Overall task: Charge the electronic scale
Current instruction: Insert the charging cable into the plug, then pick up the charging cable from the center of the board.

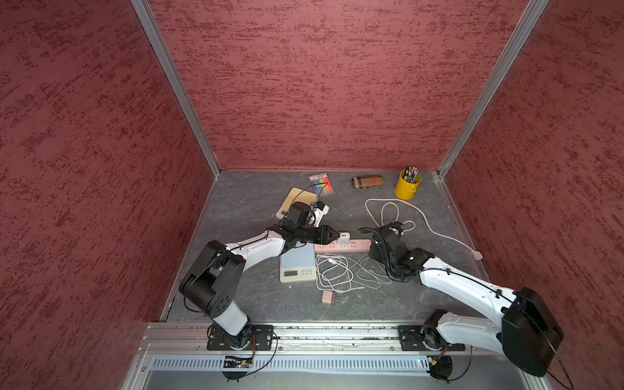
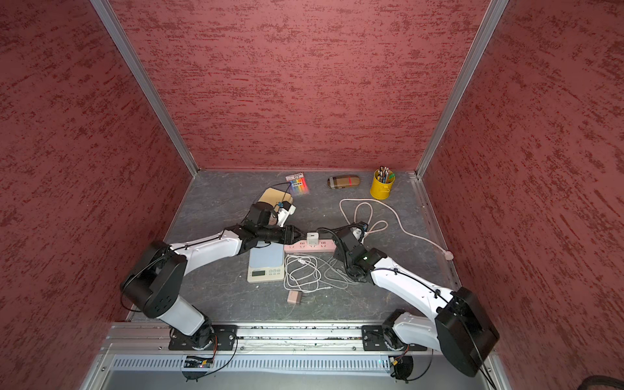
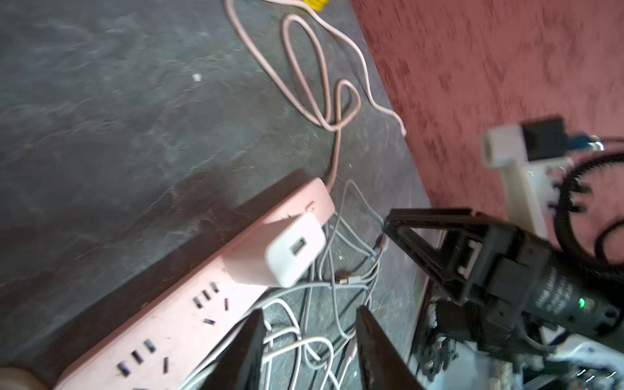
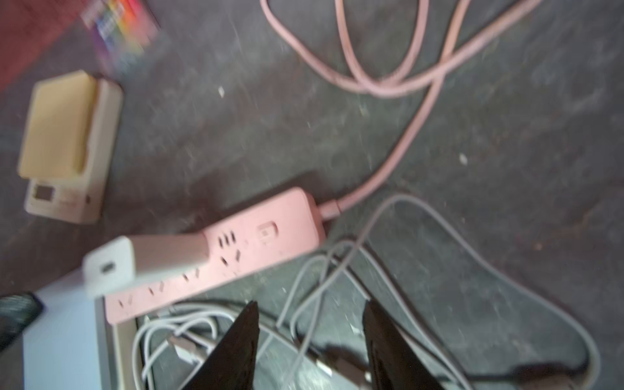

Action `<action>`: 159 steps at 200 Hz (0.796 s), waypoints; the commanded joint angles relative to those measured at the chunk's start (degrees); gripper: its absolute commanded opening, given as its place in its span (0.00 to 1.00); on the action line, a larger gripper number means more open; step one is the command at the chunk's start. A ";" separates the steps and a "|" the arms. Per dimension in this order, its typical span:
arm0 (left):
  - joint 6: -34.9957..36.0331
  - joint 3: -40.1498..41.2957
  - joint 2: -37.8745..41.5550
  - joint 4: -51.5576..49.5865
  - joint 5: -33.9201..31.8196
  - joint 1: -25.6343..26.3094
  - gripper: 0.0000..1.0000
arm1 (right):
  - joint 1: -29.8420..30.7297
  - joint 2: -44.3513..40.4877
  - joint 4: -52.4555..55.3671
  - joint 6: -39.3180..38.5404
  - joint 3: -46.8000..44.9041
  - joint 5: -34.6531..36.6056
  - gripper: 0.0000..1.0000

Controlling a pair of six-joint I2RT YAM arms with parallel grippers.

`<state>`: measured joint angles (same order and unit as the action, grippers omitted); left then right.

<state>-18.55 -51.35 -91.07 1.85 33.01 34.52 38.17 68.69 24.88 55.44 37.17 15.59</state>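
The grey cable's plug (image 3: 355,279) rests flat among the cables, so next I raise it by its housing (image 3: 342,281) with my left gripper for my right gripper to take.
The electronic scale (image 1: 297,266) has a pale blue top and a display facing the front; it also shows in the right wrist view (image 4: 60,337). Behind it lies a pink power strip (image 1: 351,245) with a white charger (image 1: 344,238) plugged in. My left gripper (image 3: 309,310) is open just left of the charger, over loose white cables (image 3: 304,344), holding nothing. My right gripper (image 4: 310,304) is open at the strip's right end, above grey and white cables (image 4: 337,270), also empty.
A second scale (image 1: 297,199) with a tan top sits at the back left under the left arm's wrist. A pink adapter (image 1: 328,297) lies near the front. A marker pack (image 1: 322,182), a glasses case (image 1: 367,181) and a yellow pencil bucket (image 1: 407,185) line the back wall. The strip's pink cord (image 1: 391,216) loops to the right.
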 commanded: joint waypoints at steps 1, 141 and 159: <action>18.97 -1.71 1.31 -5.10 -4.85 6.57 0.52 | -2.71 -0.74 3.15 1.74 -1.84 -7.28 0.53; 12.22 -0.51 -3.33 0.33 8.90 4.01 0.49 | -9.43 12.30 15.59 -41.93 18.95 -21.04 0.39; 12.26 1.27 -1.84 0.40 9.08 3.47 0.49 | -9.45 14.23 20.99 -41.38 20.17 -18.53 0.39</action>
<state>-6.04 -52.07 -95.66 1.32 40.51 38.57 28.93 81.78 38.85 17.23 55.44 -3.27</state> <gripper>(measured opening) 0.488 0.391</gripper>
